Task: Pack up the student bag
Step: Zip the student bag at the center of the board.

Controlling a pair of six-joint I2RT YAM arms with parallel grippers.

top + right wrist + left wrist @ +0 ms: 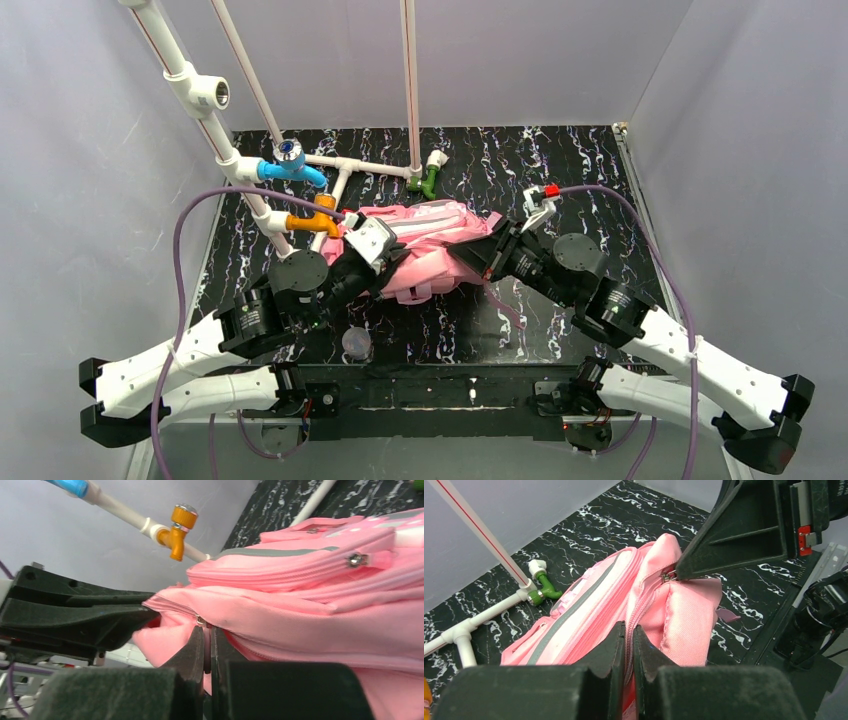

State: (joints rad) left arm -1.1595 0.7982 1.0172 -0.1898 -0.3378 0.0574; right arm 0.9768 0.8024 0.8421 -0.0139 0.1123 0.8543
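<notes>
The pink student bag is bunched up on its side (333, 246) next to the orange valve. My left gripper should pull it toward the open marble (520, 180) and lay it flat.
The pink student bag (425, 240) lies on its side in the middle of the black marbled table. My left gripper (380, 280) is shut on the bag's left end. In the left wrist view it (630, 628) pinches the pink zip seam (644, 605). My right gripper (463, 262) is shut at the bag's right end. In the right wrist view it (204, 630) clamps the tab under a metal zip slider (201, 622) on the bag (310, 610). The right gripper also shows in the left wrist view (677, 573), meeting the bag (589, 610) at the slider.
A white pipe frame with a blue valve (290, 160), an orange valve (318, 216) and a green valve (428, 180) stands behind and left of the bag. A small translucent cup (356, 343) sits near the front edge. A pink strap (505, 300) trails on the table.
</notes>
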